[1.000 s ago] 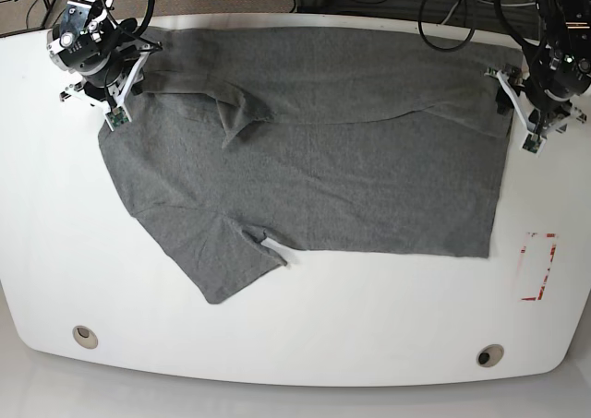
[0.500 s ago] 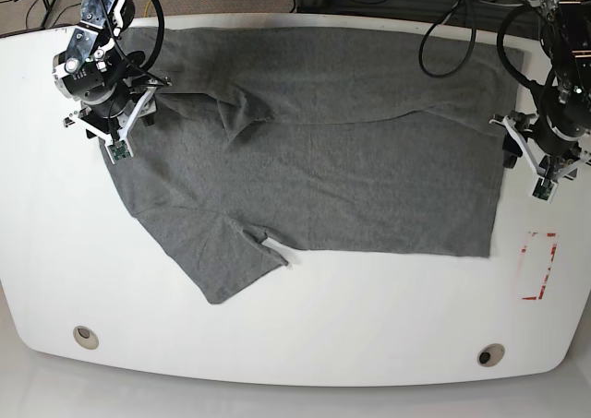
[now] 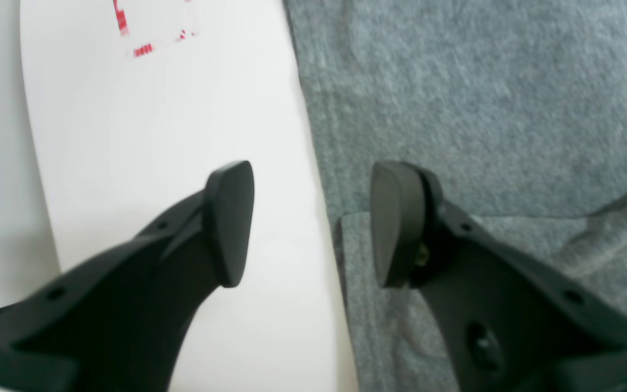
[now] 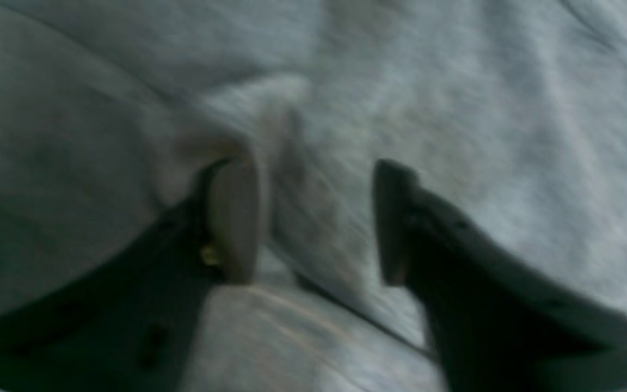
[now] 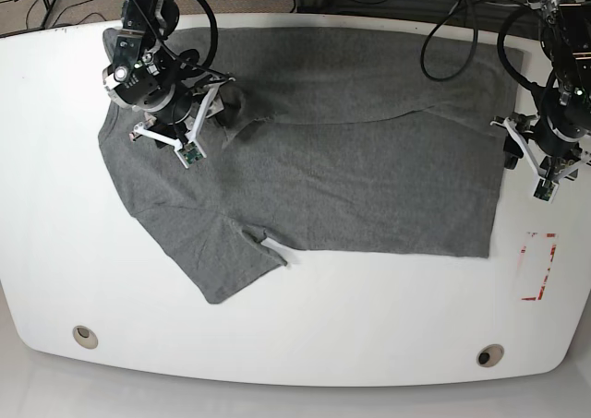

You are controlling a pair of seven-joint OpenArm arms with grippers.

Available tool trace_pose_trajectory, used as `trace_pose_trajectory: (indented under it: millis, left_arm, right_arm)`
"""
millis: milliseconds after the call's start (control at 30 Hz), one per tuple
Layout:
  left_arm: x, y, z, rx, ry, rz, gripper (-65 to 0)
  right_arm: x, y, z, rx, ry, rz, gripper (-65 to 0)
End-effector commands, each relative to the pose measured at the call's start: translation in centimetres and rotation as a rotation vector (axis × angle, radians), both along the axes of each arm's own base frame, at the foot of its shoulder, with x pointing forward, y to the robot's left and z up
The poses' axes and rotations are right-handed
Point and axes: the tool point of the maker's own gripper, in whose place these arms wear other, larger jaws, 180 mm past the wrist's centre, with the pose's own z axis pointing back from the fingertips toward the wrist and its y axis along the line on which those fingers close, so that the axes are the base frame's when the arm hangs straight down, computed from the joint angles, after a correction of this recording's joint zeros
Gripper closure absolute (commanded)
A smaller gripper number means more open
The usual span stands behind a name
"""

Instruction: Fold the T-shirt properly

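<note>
The inner cloth (image 5: 220, 145) near the crease is under both fingers of my right gripper, so next I move outward and to the right and grip the outer edge (image 5: 142, 220) beside the sleeve before I fold.
The heather-grey T-shirt (image 5: 351, 160) lies spread on the white table (image 5: 305, 316), its far part folded over, one sleeve (image 5: 226, 261) pointing to the front left. My right gripper (image 5: 185, 115) hovers over the shirt's left part near a crease. In the blurred right wrist view it (image 4: 313, 218) is open with cloth (image 4: 455, 109) below and nothing held. My left gripper (image 5: 513, 150) is at the shirt's right edge. In the left wrist view it (image 3: 311, 223) is open, one finger (image 3: 232, 223) over bare table, the other over the shirt (image 3: 482, 109).
Red tape marks (image 5: 538, 266) sit on the table at the front right and also show in the left wrist view (image 3: 150, 32). Two round holes (image 5: 85, 335) (image 5: 489, 355) lie near the front edge. Cables (image 5: 443, 12) hang behind the table.
My right gripper has moved rightwards from the shirt's far left corner onto the cloth. My left gripper came forward along the right edge, then stayed put. Both are empty.
</note>
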Motion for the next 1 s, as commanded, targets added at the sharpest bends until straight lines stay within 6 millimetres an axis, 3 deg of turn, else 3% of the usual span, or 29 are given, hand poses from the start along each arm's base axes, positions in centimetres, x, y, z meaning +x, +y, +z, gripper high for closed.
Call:
trace_pose_trajectory:
  millis: [0,167,500,700,767,967]
  left_arm:
    - [0.3,0.2,0.9,0.012,-0.031,-0.005,-32.1]
    - [0.1,0.2,0.7,0.012,-0.023,-0.006,-32.1]
    - [0.1,0.2,0.7,0.010,-0.023,-0.005,-32.1]
    - [0.1,0.2,0.7,0.010,-0.022,-0.004,-32.1]
    - [0.1,0.2,0.7,0.010,-0.022,-0.004,-32.1]
    - [0.1,0.2,0.7,0.008,-0.022,-0.005,-32.1]
  right_arm:
    - [1.1,0.2,1.1,0.012,-0.048,0.003,-18.7]
    - [1.2,1.3,0.1,0.038,-0.019,0.021,-10.8]
    - [1.2,3.6,-3.4,0.121,0.056,0.050,-10.9]
    - [2.3,4.1,-3.8,0.166,0.031,0.045,-10.9]
    - [2.5,4.0,-3.7,0.166,0.025,0.043,-10.9]
    - [4.0,2.8,-0.2,0.094,-0.067,0.058,-10.9]
